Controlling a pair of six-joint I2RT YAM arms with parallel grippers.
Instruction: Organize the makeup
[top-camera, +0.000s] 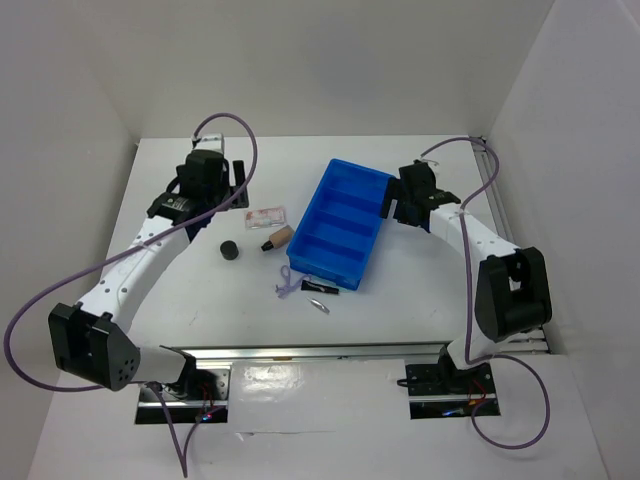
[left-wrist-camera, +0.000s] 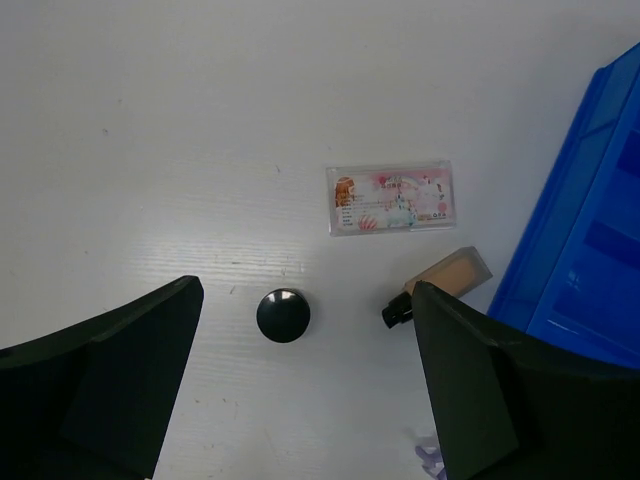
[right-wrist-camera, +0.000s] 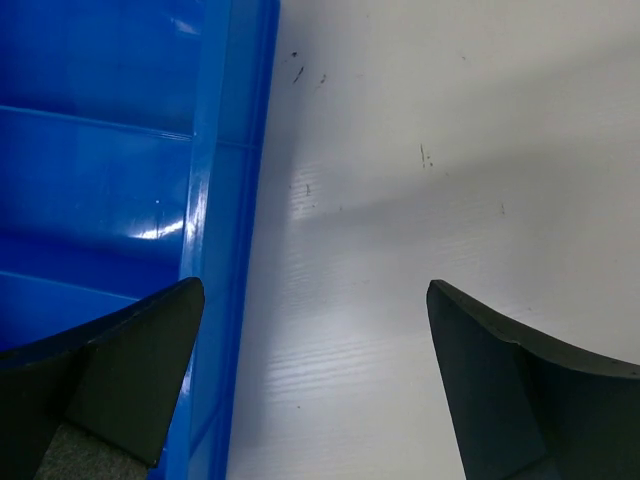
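I go on moving my open right gripper toward the silvery stick and will partly close the fingers on the way, before they are on either side of its narrow body (top-camera: 319, 306). The silvery stick lies clear of the dark stick (top-camera: 319, 297).
The makeup lies loose on the white table left of and in front of the blue tray (top-camera: 340, 225). It is a black round pot (top-camera: 230, 250), a tan tube with a black tip (top-camera: 277, 239), a pinkish flat packet (top-camera: 266, 215), a purple eyelash curler (top-camera: 287, 284), a dark stick (top-camera: 320, 289) and a silvery stick (top-camera: 317, 305). My left gripper (top-camera: 235, 185) hovers open above the pot (left-wrist-camera: 283, 315), packet (left-wrist-camera: 390, 198) and tube (left-wrist-camera: 445, 283), holding nothing. My right gripper (top-camera: 395, 200) is open and bare beside the tray's right wall (right-wrist-camera: 225, 200).
The blue divided tray (left-wrist-camera: 590, 250) stands at an angle mid-table, and nothing shows in its compartments. White walls enclose the table on the left, back and right. A metal rail with both arm bases (top-camera: 320, 360) runs along the near edge.
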